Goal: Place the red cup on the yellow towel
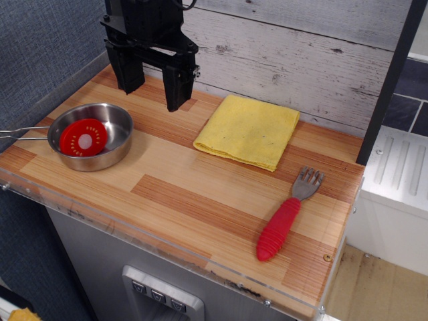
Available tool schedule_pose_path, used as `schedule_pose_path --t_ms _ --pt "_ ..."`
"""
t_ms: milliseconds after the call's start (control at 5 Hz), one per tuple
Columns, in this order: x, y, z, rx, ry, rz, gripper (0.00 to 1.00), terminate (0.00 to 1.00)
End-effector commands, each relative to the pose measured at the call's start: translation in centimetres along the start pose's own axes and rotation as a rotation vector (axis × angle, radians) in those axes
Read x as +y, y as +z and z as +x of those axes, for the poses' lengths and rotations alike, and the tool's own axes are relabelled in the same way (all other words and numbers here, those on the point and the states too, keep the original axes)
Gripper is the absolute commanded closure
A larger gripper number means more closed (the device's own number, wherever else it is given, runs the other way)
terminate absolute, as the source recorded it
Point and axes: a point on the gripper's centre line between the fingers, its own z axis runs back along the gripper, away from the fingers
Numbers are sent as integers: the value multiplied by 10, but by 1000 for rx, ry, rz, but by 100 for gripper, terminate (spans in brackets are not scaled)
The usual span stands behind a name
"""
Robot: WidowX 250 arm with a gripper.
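Observation:
My gripper will drop the toy tomato half (83, 138) over the yellow towel, and the tomato half should then tip and roll, because its back is round.
The toy tomato half lies inside a steel pan (119, 120) at the left of the wooden counter, its flat face with a white circle and ring of dots turned up. The yellow towel (248, 130) lies folded at the back middle of the counter, to the right of the pan. My black gripper (152, 85) hangs open and empty above the counter's back left, just behind and to the right of the pan, between it and the towel. Its two fingers (177, 90) point down, apart from the tomato half.
A fork with a long red handle (281, 229) lies at the front right. The pan's wire handle (23, 132) sticks out past the counter's left edge. A grey plank wall (301, 53) stands behind. A clear plastic lip (167, 251) runs along the front edge.

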Motion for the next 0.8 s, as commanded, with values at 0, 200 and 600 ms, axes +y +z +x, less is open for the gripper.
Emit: schedule_pose_path --t_ms 0,200,600 --pt "0 0 0 0 0 0 0 0" --pt "27 -7 -4 10 -25 -51 0 0" --pt "102 -3 -25 -34 35 21 0 0"
